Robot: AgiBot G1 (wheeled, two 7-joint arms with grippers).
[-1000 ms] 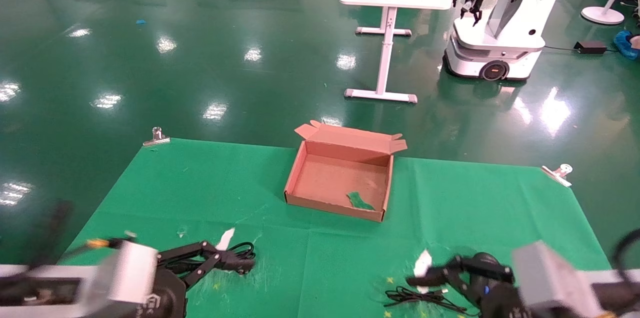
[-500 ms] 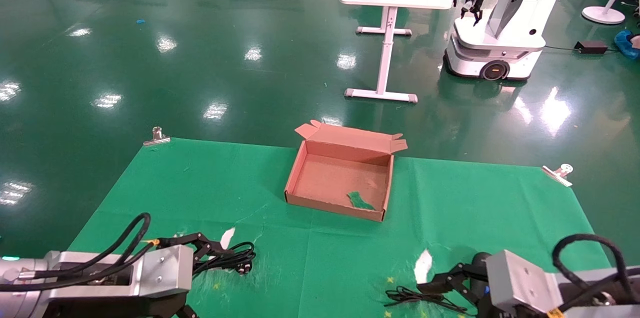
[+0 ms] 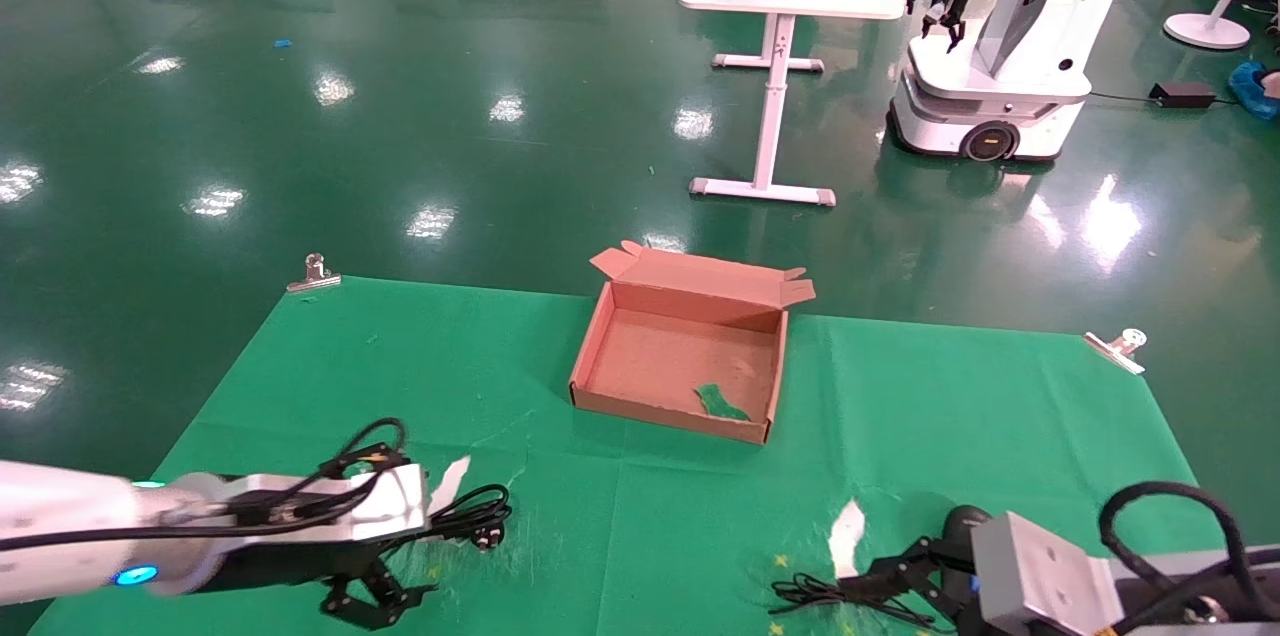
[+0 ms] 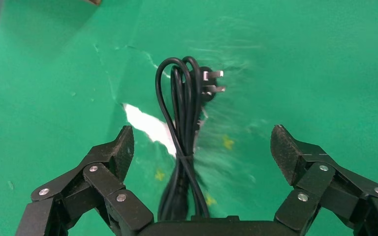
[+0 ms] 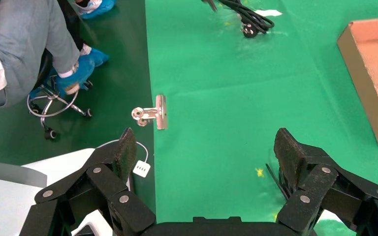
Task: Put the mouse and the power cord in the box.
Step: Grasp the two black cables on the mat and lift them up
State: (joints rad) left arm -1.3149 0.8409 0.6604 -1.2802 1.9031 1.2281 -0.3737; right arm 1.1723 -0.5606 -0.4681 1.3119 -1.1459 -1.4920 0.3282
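The thin cable [image 3: 818,593] is bundled next to the black mouse [image 3: 964,523], so the mouse will come along and hang below when I lift the cable.
The power cord [image 3: 470,519], a tied black bundle with a pronged plug [image 4: 209,83], lies on the green cloth at front left. My left gripper [image 3: 425,544] is open and low over it. In the left wrist view the power cord [image 4: 182,118] runs between the fingers of the left gripper [image 4: 202,147], nearer one pad, untouched. The black mouse [image 3: 965,522] sits at front right, partly hidden by my right wrist, its thin cable [image 3: 835,601] coiled beside it. My right gripper [image 3: 880,596] is open beside the cable, holding nothing. The open brown box [image 3: 590,356] stands mid-table.
A metal clip [image 5: 152,112] holds the cloth's near edge; more clips [image 3: 313,274] sit at the far corners. A green scrap [image 3: 720,403] lies on the box floor. White patches [image 3: 846,526] mark the cloth. A seated person [image 5: 24,44] is beside the table.
My left arm has swung and turned so its open gripper now straddles the power cord. My right gripper has shifted slightly back and down beside the mouse cable.
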